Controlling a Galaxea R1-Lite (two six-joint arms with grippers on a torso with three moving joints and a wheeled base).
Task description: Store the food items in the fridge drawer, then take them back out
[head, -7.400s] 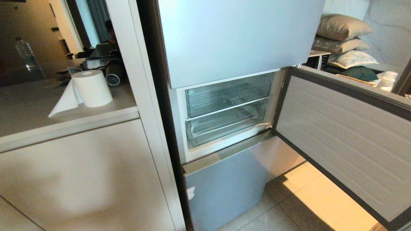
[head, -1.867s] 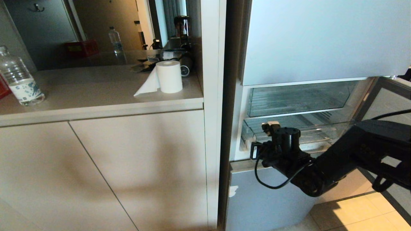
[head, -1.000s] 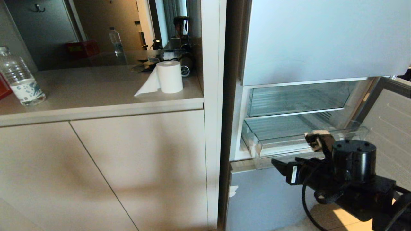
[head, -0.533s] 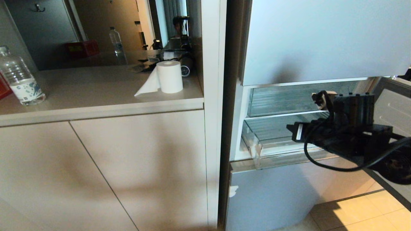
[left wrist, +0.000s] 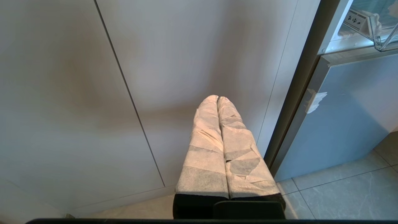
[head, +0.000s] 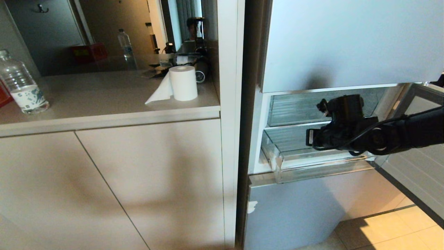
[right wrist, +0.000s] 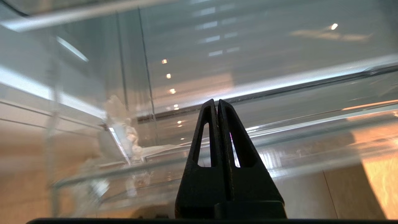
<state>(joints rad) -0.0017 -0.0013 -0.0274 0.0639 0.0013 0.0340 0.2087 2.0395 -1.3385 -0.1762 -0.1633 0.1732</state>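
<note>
The fridge drawer (head: 287, 143) is open only partway, too narrow a gap for the food items, so the robot's right gripper should first pull the drawer's front side (head: 318, 165) toward the robot.
The fridge drawer (head: 305, 163) is the lower clear one, standing pulled out partway below a second clear drawer (head: 298, 109). I see nothing lying in it, and the food items are out of view. My right arm reaches in from the right, and my right gripper (head: 309, 138) hangs over the pulled-out drawer. In the right wrist view its black fingers (right wrist: 217, 101) are shut on nothing and point at the clear drawer wall (right wrist: 295, 146). My left gripper (left wrist: 217, 98), wrapped in white, is shut and parked low before the cabinet door. The drawer's corner (left wrist: 381, 31) shows there.
The open fridge door (head: 416, 166) stands at the right behind my arm. A closed fridge door (head: 298, 211) lies below the drawer. The counter (head: 104, 100) on the left carries a paper roll (head: 183, 83) and a water bottle (head: 20, 90).
The lower drawer has come out partway. My right arm dropped back below it, then rose and swung left, and now reaches level over the drawer.
</note>
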